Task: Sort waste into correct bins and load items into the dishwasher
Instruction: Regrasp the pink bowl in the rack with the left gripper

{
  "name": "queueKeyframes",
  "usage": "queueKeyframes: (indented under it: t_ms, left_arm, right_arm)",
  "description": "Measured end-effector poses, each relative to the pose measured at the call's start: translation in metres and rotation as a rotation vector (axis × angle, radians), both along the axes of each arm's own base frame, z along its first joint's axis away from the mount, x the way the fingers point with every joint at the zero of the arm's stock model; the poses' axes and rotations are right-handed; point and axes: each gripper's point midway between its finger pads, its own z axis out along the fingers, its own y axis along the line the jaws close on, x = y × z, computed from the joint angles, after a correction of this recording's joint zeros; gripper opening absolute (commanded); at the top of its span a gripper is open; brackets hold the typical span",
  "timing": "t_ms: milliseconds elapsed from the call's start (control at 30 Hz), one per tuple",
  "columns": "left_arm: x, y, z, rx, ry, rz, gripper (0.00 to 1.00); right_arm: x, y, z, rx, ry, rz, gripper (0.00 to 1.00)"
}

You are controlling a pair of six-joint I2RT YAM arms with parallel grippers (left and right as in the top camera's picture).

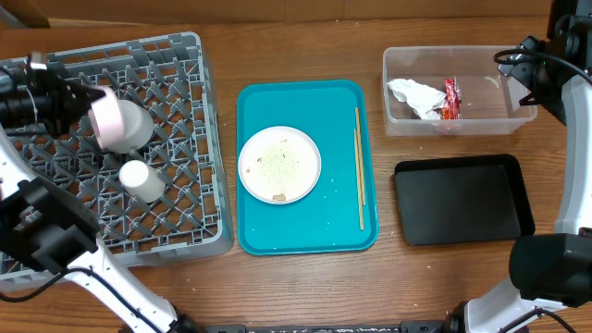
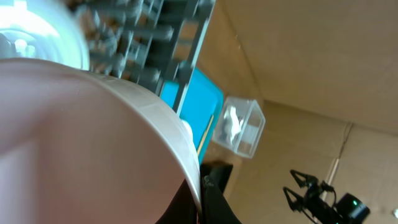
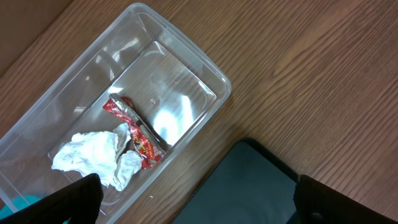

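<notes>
The white bowl [image 1: 137,128] leaves the whitish-pink bowl too little room here, so next my left gripper moves back and puts the whitish-pink bowl on the rack's free pegs [image 1: 91,194] next to the white cup.
Over the grey dishwasher rack [image 1: 176,213], my left gripper [image 1: 90,98] is shut on the rim of a whitish-pink bowl [image 1: 111,120] that is tipped on its side. The left wrist view shows the rim pinched between the fingers [image 2: 200,196], with the bowl [image 2: 74,143] filling the left. A small white cup [image 1: 141,180] lies in the rack. The plate [image 1: 279,165] with crumbs and the chopsticks [image 1: 359,166] rest on the teal tray [image 1: 305,231]. My right gripper [image 1: 527,72] [image 3: 199,205] hangs open above the clear tub [image 1: 458,122] [image 3: 186,68], which holds the napkin [image 3: 93,155] and red wrapper [image 3: 134,134].
The black tray [image 1: 462,199] [image 3: 249,186] lies in front of the clear tub on the wooden table. The rack's low walls are below the held bowl. The teal tray sits between the rack and the two bins.
</notes>
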Motion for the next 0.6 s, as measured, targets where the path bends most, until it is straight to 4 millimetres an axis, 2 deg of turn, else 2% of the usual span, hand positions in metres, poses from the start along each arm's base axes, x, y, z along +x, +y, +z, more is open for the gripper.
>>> queueKeyframes:
  t_ms: [100, 267, 333, 400, 600]
  left_arm:
    - [-0.023, -0.005, 0.008, 0.017, 0.000, -0.002, 0.04]
    - [-0.058, -0.012, 0.044, 0.086, -0.073, 0.016, 0.04]
    - [-0.066, -0.017, 0.047, 0.091, -0.089, 0.007, 0.04]
    - [-0.068, -0.023, 0.040, 0.064, -0.103, -0.013, 0.04]
    - [-0.066, -0.032, -0.005, -0.066, -0.143, -0.033, 0.04]
  right_arm:
    - [0.000, 0.000, 0.000, 0.000, 0.000, 0.000, 1.00]
    - [0.000, 0.000, 0.000, 0.000, 0.000, 0.000, 1.00]
    - [0.000, 0.000, 0.000, 0.000, 0.000, 0.000, 1.00]
    - [0.000, 0.000, 0.000, 0.000, 0.000, 0.000, 1.00]
    - [0.000, 0.000, 0.000, 0.000, -0.001, 0.000, 1.00]
